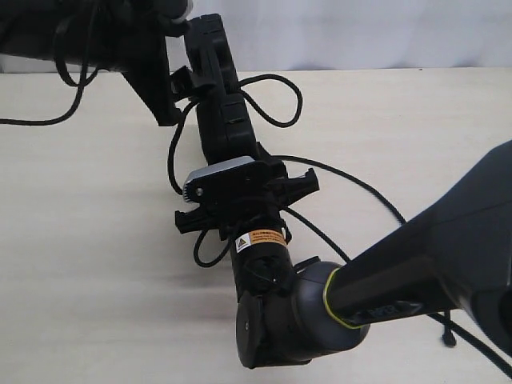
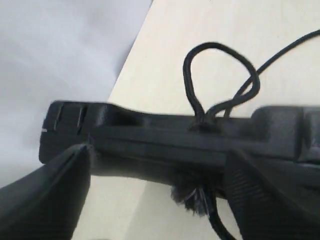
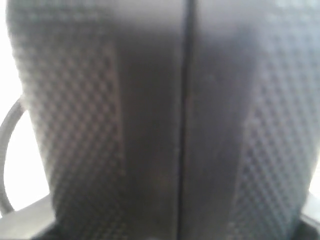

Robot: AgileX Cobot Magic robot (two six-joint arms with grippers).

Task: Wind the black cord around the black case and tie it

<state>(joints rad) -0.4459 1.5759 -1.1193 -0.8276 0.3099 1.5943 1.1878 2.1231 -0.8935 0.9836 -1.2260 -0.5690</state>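
Observation:
My left gripper should grip the case's far end (image 1: 210,38), because the cord loop (image 1: 297,105) stands on my right gripper's side but that gripper is holding the case's near end.
The black case (image 1: 222,120) is held up off the table, running away from the camera. My right gripper (image 1: 240,188) holds its near end, jaws against the two faces; the right wrist view shows only the textured case (image 3: 150,125) with its seam. My left gripper (image 1: 180,92) is open beside the case's far part. In its wrist view the left gripper (image 2: 157,152) has both fingers spread wide under the case (image 2: 165,130). The black cord (image 1: 298,96) loops off the case's right side and trails across the table. A frayed end of the cord (image 2: 192,195) hangs between the left fingers.
The cream table (image 1: 96,240) ends at a white backdrop (image 1: 360,32) behind the case. The right arm's bulk (image 1: 400,272) covers the lower right. One knotted cord end (image 1: 448,340) lies there. The left arm's smooth cables (image 1: 76,88) hang at the upper left.

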